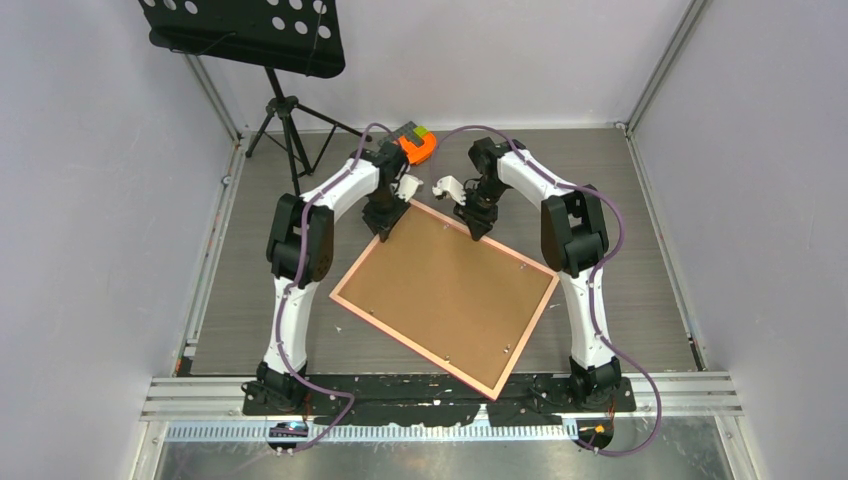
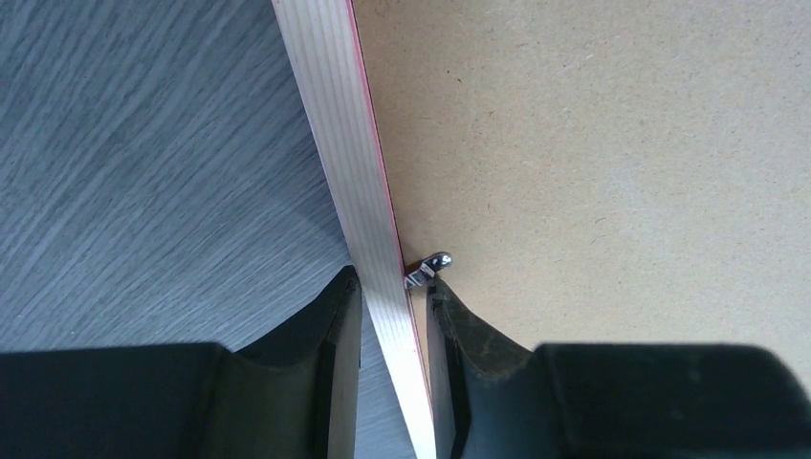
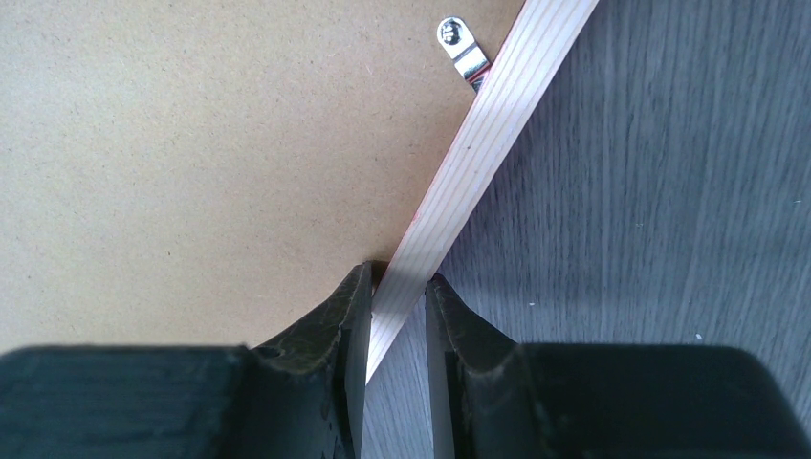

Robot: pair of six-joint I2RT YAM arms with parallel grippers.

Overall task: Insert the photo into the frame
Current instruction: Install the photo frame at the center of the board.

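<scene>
The metal clip (image 2: 427, 270) is against the finger of my left gripper. Next, I open and grip the slanted frame's short side (image 1: 366, 255) away from the clip so that I can straighten the frame.
The frame (image 1: 412, 347) lies flat on the table, turned at an angle, its narrow salmon border around a plain brown backing board (image 1: 447, 295). The photo is hidden. My left gripper (image 1: 384, 236) stands at the far left edge, near the far corner. In the left wrist view its fingers (image 2: 339, 325) sit either side of the pale frame rail (image 2: 349, 163), beside a small metal clip (image 2: 428, 268). My right gripper (image 1: 476, 232) is on the far right edge, and its fingers (image 3: 349, 316) pinch the rail (image 3: 488, 134) below another clip (image 3: 459, 48).
A small orange tape-like object (image 1: 420, 148) sits just beyond the frame's far corner, between the two wrists. A black music stand (image 1: 270, 40) on a tripod is at the back left. Pale walls close in the grey wood-grain table (image 1: 640, 270).
</scene>
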